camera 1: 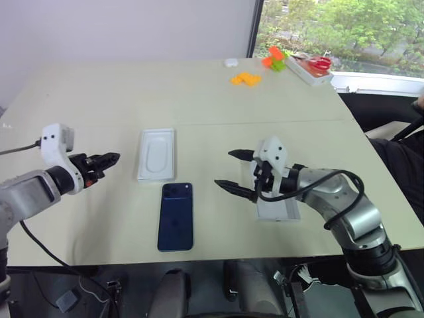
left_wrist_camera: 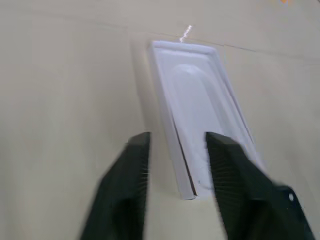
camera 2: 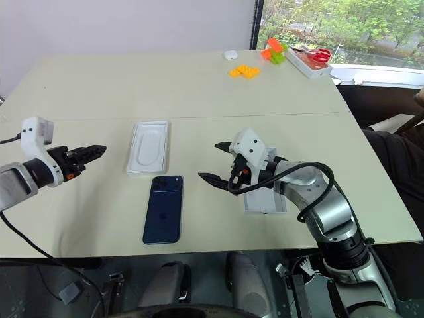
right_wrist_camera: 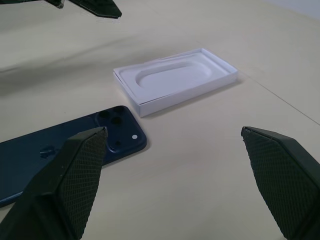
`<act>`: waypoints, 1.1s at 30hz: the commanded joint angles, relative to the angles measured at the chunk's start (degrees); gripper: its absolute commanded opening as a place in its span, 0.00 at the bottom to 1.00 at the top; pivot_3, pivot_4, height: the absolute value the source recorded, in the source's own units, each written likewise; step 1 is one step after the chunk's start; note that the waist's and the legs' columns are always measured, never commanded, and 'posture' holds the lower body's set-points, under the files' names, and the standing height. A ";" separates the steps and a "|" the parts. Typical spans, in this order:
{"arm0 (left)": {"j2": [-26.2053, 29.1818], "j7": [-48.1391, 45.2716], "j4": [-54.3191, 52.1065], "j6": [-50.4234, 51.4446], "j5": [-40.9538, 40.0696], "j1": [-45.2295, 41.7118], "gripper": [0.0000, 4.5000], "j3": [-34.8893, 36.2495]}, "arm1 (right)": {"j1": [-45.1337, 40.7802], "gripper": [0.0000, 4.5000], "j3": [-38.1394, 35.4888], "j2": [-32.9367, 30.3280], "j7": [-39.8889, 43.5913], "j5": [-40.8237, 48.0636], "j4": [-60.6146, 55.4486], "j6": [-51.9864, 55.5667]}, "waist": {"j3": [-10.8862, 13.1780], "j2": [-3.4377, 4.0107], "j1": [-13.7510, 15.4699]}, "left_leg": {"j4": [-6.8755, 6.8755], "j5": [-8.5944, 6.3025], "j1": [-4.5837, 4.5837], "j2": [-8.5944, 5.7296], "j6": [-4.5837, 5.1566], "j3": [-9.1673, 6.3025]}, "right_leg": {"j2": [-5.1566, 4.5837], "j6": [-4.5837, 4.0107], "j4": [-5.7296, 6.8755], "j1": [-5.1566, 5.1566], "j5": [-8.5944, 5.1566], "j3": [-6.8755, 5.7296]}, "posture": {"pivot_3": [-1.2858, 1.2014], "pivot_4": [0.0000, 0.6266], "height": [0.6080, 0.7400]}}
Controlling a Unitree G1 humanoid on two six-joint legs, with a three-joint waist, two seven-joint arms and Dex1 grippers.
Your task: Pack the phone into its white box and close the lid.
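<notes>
The insert's end closest to the phone is sitting high in the white box, so my left gripper should close and push that end down first.
The dark blue phone lies flat, back up, near the table's front edge, with its camera cluster at the far end. Just beyond it rests the white box, and a white insert with an oval recess sits in it. My left gripper hovers to the left of the box and points at it, its fingers a little apart with nothing between them. To the right of the phone, my right gripper is wide open and empty. A white lid lies flat under my right forearm, partly hidden.
Orange blocks, orange and green pieces and a white tray with red scissors sit at the far right corner. A small white object lies near them. A seam crosses the tabletop.
</notes>
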 commanded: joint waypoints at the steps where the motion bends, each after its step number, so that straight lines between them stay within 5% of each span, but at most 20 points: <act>1: 3.11 -6.97 -4.61 -0.46 7.88 -2.41 0.01 -7.35 | -1.09 1.00 -0.15 0.42 0.26 0.02 -0.79 -1.34 | 0.01 0.02 0.01 | 0.00 0.00 0.00 -0.01 0.00 0.02 | 0.00 0.00 -0.01 0.00 0.00 0.01 | 0.52 0.24 0.90; 8: 1.57 -13.38 0.97 0.70 21.02 -11.06 0.01 -20.67 | -0.35 1.00 -0.54 0.62 -0.43 -0.21 -1.66 -0.98 | 0.03 0.00 -0.22 | -0.03 0.00 -0.02 0.01 0.01 0.03 | 0.07 0.03 0.00 -0.05 0.00 0.02 | 0.52 0.24 0.90; 17: -6.97 -16.82 8.61 2.66 30.18 -17.42 0.01 -25.86 | 0.12 1.00 -0.69 0.84 -1.67 -0.16 -2.34 -0.70 | 0.03 -0.03 -0.16 | -0.03 0.00 -0.06 0.02 0.02 -0.01 | 0.08 0.13 0.06 -0.08 0.06 0.00 | 0.52 0.24 0.90; 26: -9.64 -19.13 8.43 3.96 35.74 -17.29 0.01 -24.71 | 0.27 1.00 -0.59 0.79 -2.16 0.01 -2.59 -0.65 | 0.03 -0.03 -0.30 | -0.03 0.00 0.00 0.01 0.02 -0.01 | 0.08 0.15 0.10 -0.07 0.07 0.05 | 0.52 0.24 0.90; 33: -12.34 -18.13 6.83 0.44 35.42 -14.92 0.01 -14.58 | 0.07 1.00 -0.50 0.82 -2.06 0.01 -2.32 -0.82 | 0.03 -0.03 -0.33 | -0.03 0.00 0.01 0.05 0.02 -0.03 | 0.09 0.18 0.13 -0.08 0.10 0.05 | 0.52 0.24 0.90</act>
